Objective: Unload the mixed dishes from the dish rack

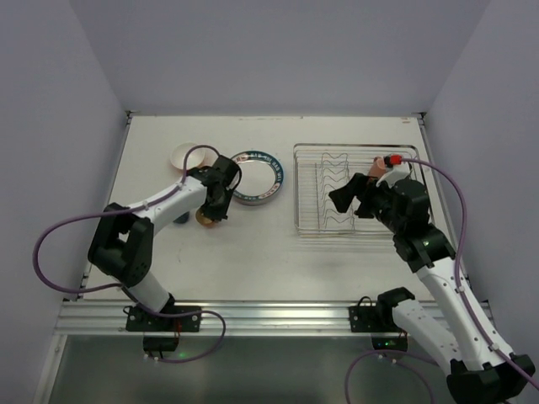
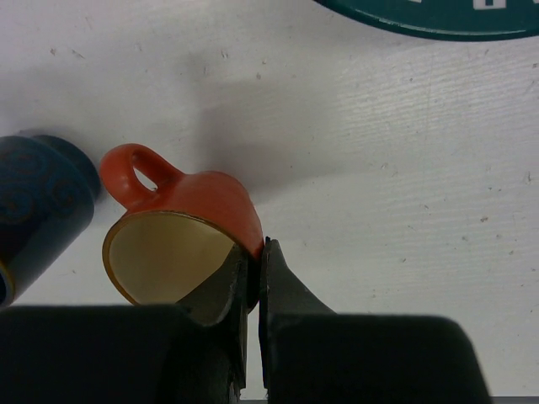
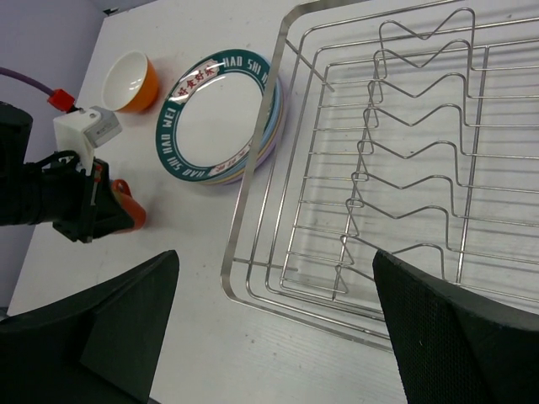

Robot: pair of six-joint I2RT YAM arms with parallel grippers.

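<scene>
The spot beside the dark blue mug (image 1: 182, 217) is a long way from my right gripper, so my right gripper should pass the rack's next mug to my left gripper.
My left gripper (image 1: 212, 209) is shut on the wall of a small orange mug (image 2: 198, 198), one finger inside the rim and one outside, low over the table; in the left wrist view the gripper (image 2: 255, 271) pinches the rim. The mug also shows in the top view (image 1: 205, 218) and the right wrist view (image 3: 128, 208). A dark blue mug (image 2: 38, 215) stands just left of it. The dish rack (image 1: 358, 192) sits at the right; the part seen in the right wrist view (image 3: 396, 160) holds no dishes. My right gripper (image 3: 278, 337) is open and empty above the rack's near-left corner.
A stack of plates (image 1: 257, 178) topped by a dark-rimmed white plate (image 3: 217, 114) lies left of the rack. An orange bowl (image 3: 130, 80) with a white inside stands at the far left. A small pinkish thing (image 1: 379, 166) shows behind my right wrist.
</scene>
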